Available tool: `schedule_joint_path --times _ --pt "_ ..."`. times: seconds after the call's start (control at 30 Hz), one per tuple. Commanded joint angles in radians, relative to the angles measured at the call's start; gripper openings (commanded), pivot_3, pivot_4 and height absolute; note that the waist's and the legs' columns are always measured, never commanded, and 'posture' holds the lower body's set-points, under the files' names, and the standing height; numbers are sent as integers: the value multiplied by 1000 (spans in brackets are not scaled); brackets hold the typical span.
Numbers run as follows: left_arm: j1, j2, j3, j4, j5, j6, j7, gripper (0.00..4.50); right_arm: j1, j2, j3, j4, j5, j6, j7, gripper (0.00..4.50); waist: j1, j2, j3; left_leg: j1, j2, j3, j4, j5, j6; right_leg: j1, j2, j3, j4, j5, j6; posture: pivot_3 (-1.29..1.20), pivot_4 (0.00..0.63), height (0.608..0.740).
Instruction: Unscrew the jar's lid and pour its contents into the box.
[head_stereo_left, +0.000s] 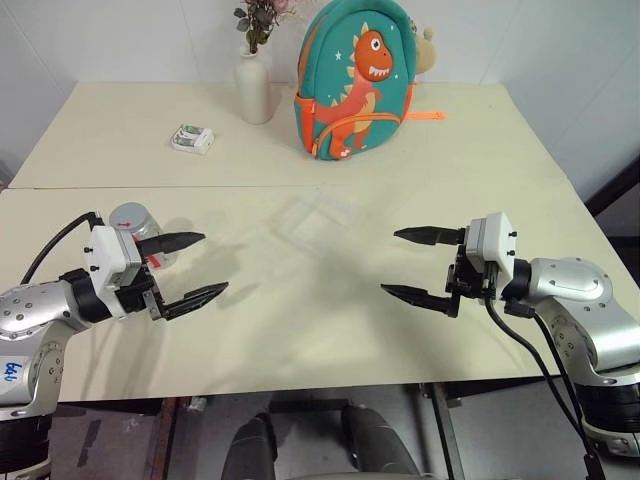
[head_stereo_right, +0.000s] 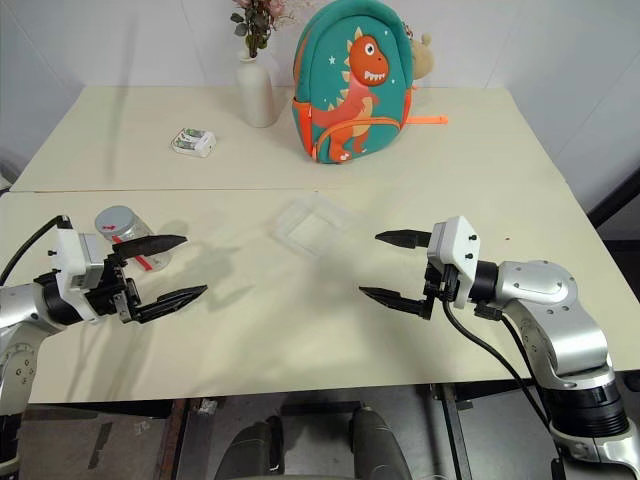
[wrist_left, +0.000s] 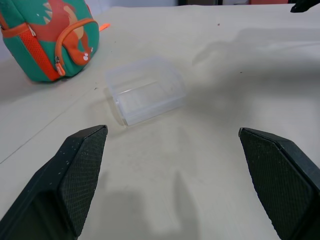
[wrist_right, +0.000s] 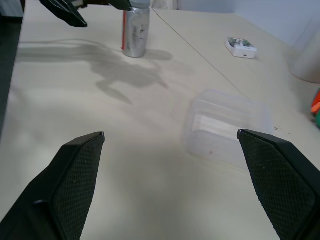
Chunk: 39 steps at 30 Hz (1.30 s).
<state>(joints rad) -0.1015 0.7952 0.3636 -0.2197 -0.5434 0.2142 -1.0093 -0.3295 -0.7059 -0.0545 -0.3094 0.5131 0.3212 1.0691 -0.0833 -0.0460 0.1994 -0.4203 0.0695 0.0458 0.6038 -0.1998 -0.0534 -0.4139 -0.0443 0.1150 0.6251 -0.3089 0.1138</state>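
The grey lid (head_stereo_left: 128, 215) sits flat and all the way down on the jar (head_stereo_left: 140, 231), so it should turn in steps and stay on at first when I twist it.
The small clear jar (head_stereo_right: 127, 232) with red marks stands upright at the table's left, and the grey lid (head_stereo_right: 117, 218) sits on it. I cannot make out its contents. My left gripper (head_stereo_right: 195, 265) hovers open just in front of the jar, pointing toward the table's middle with nothing between its fingers. The transparent box (head_stereo_right: 312, 225) lies near the middle, beyond and between both grippers, also seen as the box (wrist_left: 145, 95) from the left wrist. Over at the right, my right gripper (head_stereo_right: 370, 264) is open and empty, pointing left. The right wrist view shows the jar (wrist_right: 136, 30) and box (wrist_right: 227, 127).
A green dinosaur backpack (head_stereo_left: 358, 80) and a white flower vase (head_stereo_left: 254, 88) stand at the back of the table. A small white-green packet (head_stereo_left: 192, 139) lies at the back left. A seam (head_stereo_left: 300, 187) runs across between two tabletops.
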Motion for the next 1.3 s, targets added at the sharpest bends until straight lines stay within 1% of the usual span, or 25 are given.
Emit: schedule_joint_path --times 0.03,0.13,0.23,0.33,0.43,0.5,0.53,0.6,0.63,0.7,0.77,0.83,0.93,1.0,1.1,1.17,1.3 --pt "-2 4 19 -12 -5 -16 3 4487 -1 -8 -13 -31 28 7 8 4500 0 0 0 0 0 0 0 0 0 0 0 0 0 0 0 0 150 740" --pt "14 -3 25 -13 -1 -21 10 4487 -9 -1 -8 -23 21 -1 6 4500 0 0 0 0 0 0 1 0 0 0 0 0 1 0 0 0 150 740" --pt "39 -25 38 -26 4 -25 51 4487 -24 6 -1 -20 25 -2 8 4500 -1 0 0 0 0 0 1 0 0 0 0 0 1 0 0 0 150 740" --pt "103 -77 74 -50 27 -49 127 4487 -47 24 17 -14 24 -5 7 4500 -3 0 0 0 0 0 1 0 0 0 0 0 1 0 0 0 150 740" --pt "176 -162 121 -83 61 -78 246 4487 -70 45 35 -5 22 -11 13 4500 -1 0 0 0 0 0 1 0 0 0 0 0 1 0 0 0 150 740" --pt "233 -238 148 -129 71 -87 335 4487 -89 62 50 4 18 -16 14 4500 -1 0 0 0 0 -1 2 0 0 0 0 0 1 0 1 0 150 740" --pt "262 -279 153 -167 39 -65 369 4487 -99 69 56 10 15 -18 15 4500 0 0 0 0 0 -1 2 0 0 0 0 0 1 0 1 0 150 740" --pt "312 -341 135 -226 93 -84 442 4487 -118 81 65 28 9 -26 18 4500 0 0 0 0 0 -1 4 0 0 1 0 0 1 1 1 0 150 740" --pt "322 -368 132 -242 132 -94 491 4487 -126 85 67 37 6 -30 20 4500 0 0 0 0 0 -1 5 0 1 2 0 0 1 1 2 0 150 740" --pt "299 -456 153 -257 207 -81 674 4487 -149 91 73 59 4 -36 26 4500 3 0 0 0 0 -1 7 -1 1 3 0 0 1 1 2 0 150 740" --pt "273 -505 147 -272 257 -53 783 4487 -169 95 76 77 3 -39 31 4500 4 -1 0 0 0 -2 9 0 1 4 0 0 1 1 2 0 150 740" --pt "244 -521 100 -280 338 -19 859 4487 -185 99 82 90 -1 -45 39 4500 3 -1 0 0 -1 -2 10 0 1 5 0 1 0 2 2 0 150 740" --pt "188 -551 89 -265 389 26 963 4487 -195 105 89 92 -5 -47 42 4500 1 -1 -1 0 -2 -2 10 0 1 6 0 1 -2 3 2 0 150 740" --pt "164 -554 88 -253 414 49 1002 4487 -198 108 91 90 -6 -47 43 4500 0 -2 -1 0 -2 -2 10 0 1 6 0 1 -3 4 3 0 150 740" --pt "92 -521 76 -178 400 48 980 4487 -202 112 93 72 -6 -39 33 4500 0 -1 -1 0 -2 -2 8 1 2 5 0 1 -3 4 3 0 150 740" --pt "51 -490 76 -123 421 45 985 4487 -201 113 93 60 -5 -35 28 4500 1 -2 -1 0 -2 -3 8 1 3 4 0 0 -2 4 3 0 150 740" --pt "-7 -472 76 -37 404 34 980 4487 -188 109 87 40 -4 -30 15 4500 0 -1 -1 -1 -1 -3 8 1 2 4 0 1 -2 5 5 0 150 740"
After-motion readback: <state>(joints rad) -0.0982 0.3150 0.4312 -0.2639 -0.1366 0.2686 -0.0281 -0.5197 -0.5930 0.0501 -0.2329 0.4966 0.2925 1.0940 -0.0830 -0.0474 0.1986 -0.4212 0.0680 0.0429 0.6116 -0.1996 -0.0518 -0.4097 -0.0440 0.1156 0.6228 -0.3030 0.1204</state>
